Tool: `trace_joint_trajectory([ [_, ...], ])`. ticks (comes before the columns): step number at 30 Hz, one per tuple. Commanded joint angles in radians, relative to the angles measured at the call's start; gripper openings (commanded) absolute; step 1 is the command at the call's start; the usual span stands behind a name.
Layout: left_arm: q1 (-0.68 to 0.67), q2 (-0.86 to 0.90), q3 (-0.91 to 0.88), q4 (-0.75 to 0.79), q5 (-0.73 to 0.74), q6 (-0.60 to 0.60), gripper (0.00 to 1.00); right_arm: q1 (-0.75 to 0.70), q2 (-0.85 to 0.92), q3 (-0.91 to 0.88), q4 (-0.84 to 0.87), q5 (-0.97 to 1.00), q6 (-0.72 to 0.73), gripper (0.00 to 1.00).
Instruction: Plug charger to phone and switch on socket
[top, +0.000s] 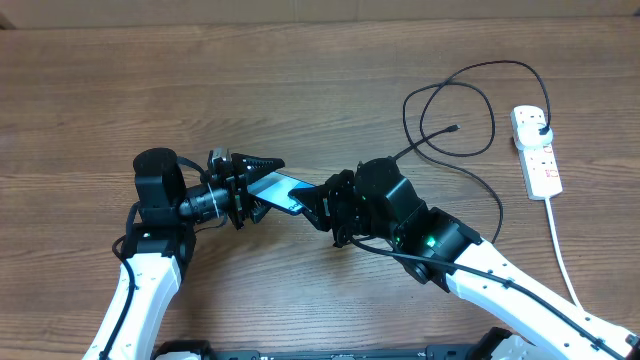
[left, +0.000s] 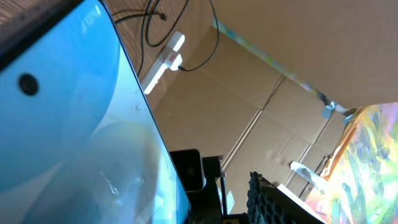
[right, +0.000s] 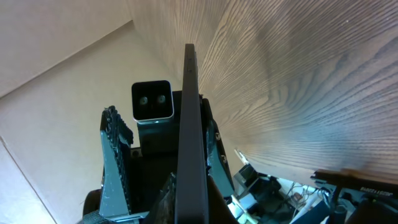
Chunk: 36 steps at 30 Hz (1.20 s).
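Observation:
The phone's end (top: 300, 196) nearest the charger cable's tip (top: 453, 128) is covered by my right gripper, so my left gripper should hold the phone while my right gripper grabs the charger cable's tip.
The phone (top: 283, 190), its light blue screen lit, is held off the table between my two grippers. My right gripper (top: 318, 205) is shut on its right end; in the right wrist view (right: 189, 208) the phone (right: 189, 124) stands edge-on between the pads. My left gripper (top: 258, 185) is open around the phone's left end. In the left wrist view the screen (left: 68, 124) fills the left and one finger (left: 261, 199) stands apart from it. The charger cable (top: 490, 125) loops at the back right, its tip (top: 455, 127) lying free. Its white plug (top: 540, 128) sits in the white socket strip (top: 540, 165).
The socket's white cord (top: 560, 250) runs down the right side of the wooden table. The charger's cable passes close behind my right arm (top: 450, 245). The socket (left: 165, 59) and cable (left: 211, 31) show far off in the left wrist view. Cardboard walls border the table.

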Motion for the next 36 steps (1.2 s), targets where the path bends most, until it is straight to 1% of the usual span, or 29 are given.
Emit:
trace_joint_trajectory([
  [1, -0.007, -0.002, 0.005, 0.011, 0.016, 0.013, 0.56, 0.004, 0.005, 0.020, 0.011, -0.008, 0.016, 0.04],
  [4, -0.007, -0.002, 0.005, 0.010, 0.016, 0.038, 0.56, 0.004, 0.005, 0.020, 0.010, -0.013, 0.016, 0.04],
  [8, -0.007, -0.002, 0.005, 0.000, 0.016, 0.048, 0.51, 0.004, 0.005, 0.020, 0.010, -0.023, 0.016, 0.04],
  [10, -0.007, -0.002, 0.005, 0.000, 0.016, 0.057, 0.46, 0.004, 0.005, 0.020, 0.011, -0.024, 0.016, 0.04],
  [11, -0.007, -0.002, 0.005, 0.000, 0.016, 0.072, 0.40, 0.004, 0.005, 0.020, 0.011, -0.025, 0.016, 0.04],
  [14, -0.006, -0.002, 0.005, 0.000, 0.016, 0.093, 0.34, 0.004, 0.005, 0.020, 0.010, -0.038, 0.016, 0.04],
  [19, -0.006, -0.002, 0.005, 0.000, 0.016, 0.096, 0.25, 0.004, 0.005, 0.020, 0.007, -0.038, 0.015, 0.04],
  [23, -0.006, -0.002, 0.005, 0.000, 0.016, 0.100, 0.24, 0.004, 0.005, 0.020, 0.000, -0.037, 0.012, 0.04],
  [25, -0.006, -0.002, 0.005, 0.000, 0.016, 0.103, 0.21, 0.004, 0.005, 0.020, -0.011, -0.037, 0.012, 0.04],
  [30, -0.006, -0.002, 0.005, -0.001, 0.015, 0.142, 0.10, 0.004, 0.005, 0.020, -0.053, -0.037, 0.012, 0.12],
  [32, -0.006, -0.002, 0.005, -0.001, 0.015, 0.152, 0.08, 0.004, 0.005, 0.020, -0.054, -0.037, 0.012, 0.15],
  [36, -0.006, -0.002, 0.005, -0.004, 0.001, 0.152, 0.08, 0.004, 0.005, 0.020, -0.055, -0.035, 0.012, 0.23],
])
